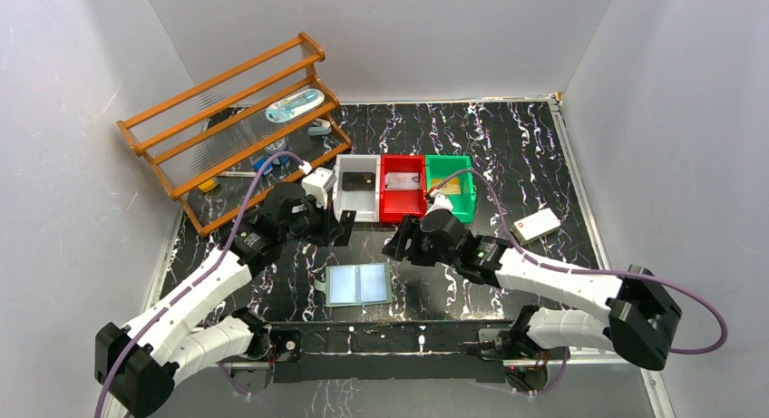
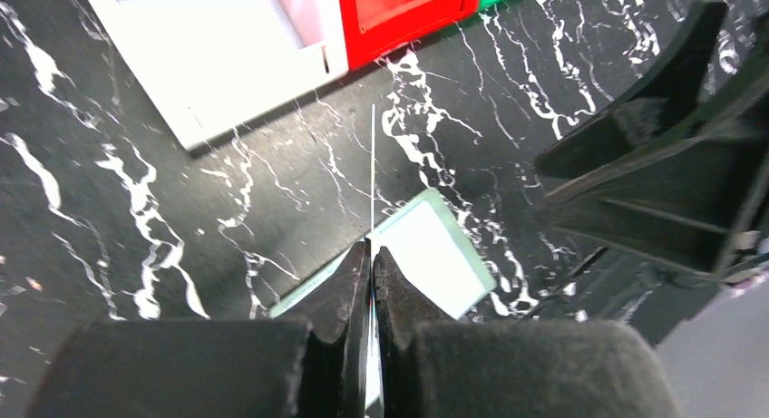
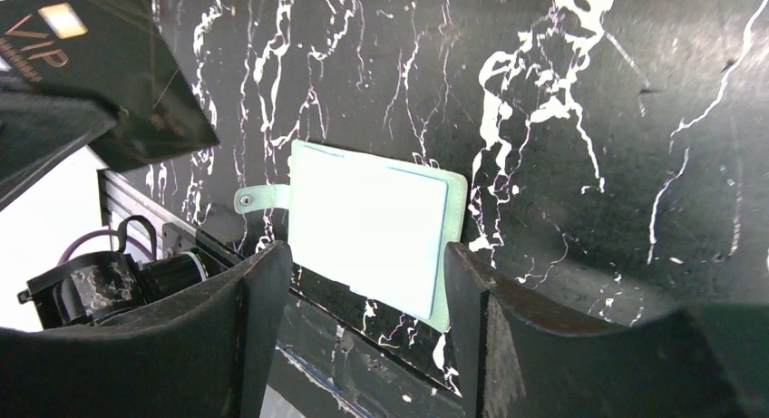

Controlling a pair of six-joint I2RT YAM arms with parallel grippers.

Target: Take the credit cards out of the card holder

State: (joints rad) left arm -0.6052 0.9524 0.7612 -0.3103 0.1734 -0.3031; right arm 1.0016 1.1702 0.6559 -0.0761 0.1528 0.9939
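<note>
The dark VIP card (image 1: 345, 228) matches the dark card in the white bin (image 1: 358, 181), so my left gripper should go on carrying it until it hangs inside the bin, and then let go.
The card holder (image 1: 359, 285) lies spread open on the black marbled table, its pale glossy pockets up and its side tab (image 3: 258, 199) to one side. My left gripper (image 2: 372, 250) is shut on a dark credit card printed "VIP" (image 3: 109, 64). In the left wrist view this card (image 2: 373, 164) shows edge-on as a thin line, above the table between the holder (image 2: 431, 246) and the white bin. My right gripper (image 3: 363, 255) hangs open behind the holder's far right corner, with nothing between its fingers. From above, the left gripper (image 1: 337, 228) and right gripper (image 1: 396, 246) flank the space behind the holder.
A white bin (image 1: 348, 209) with a dark card (image 1: 358, 179), a red bin (image 1: 403, 211) with a pale card (image 1: 400, 180) and a green bin (image 1: 464, 205) stand in a row behind the grippers. A white box with a red mark (image 1: 535, 225) lies right. A wooden rack (image 1: 236, 128) stands back left.
</note>
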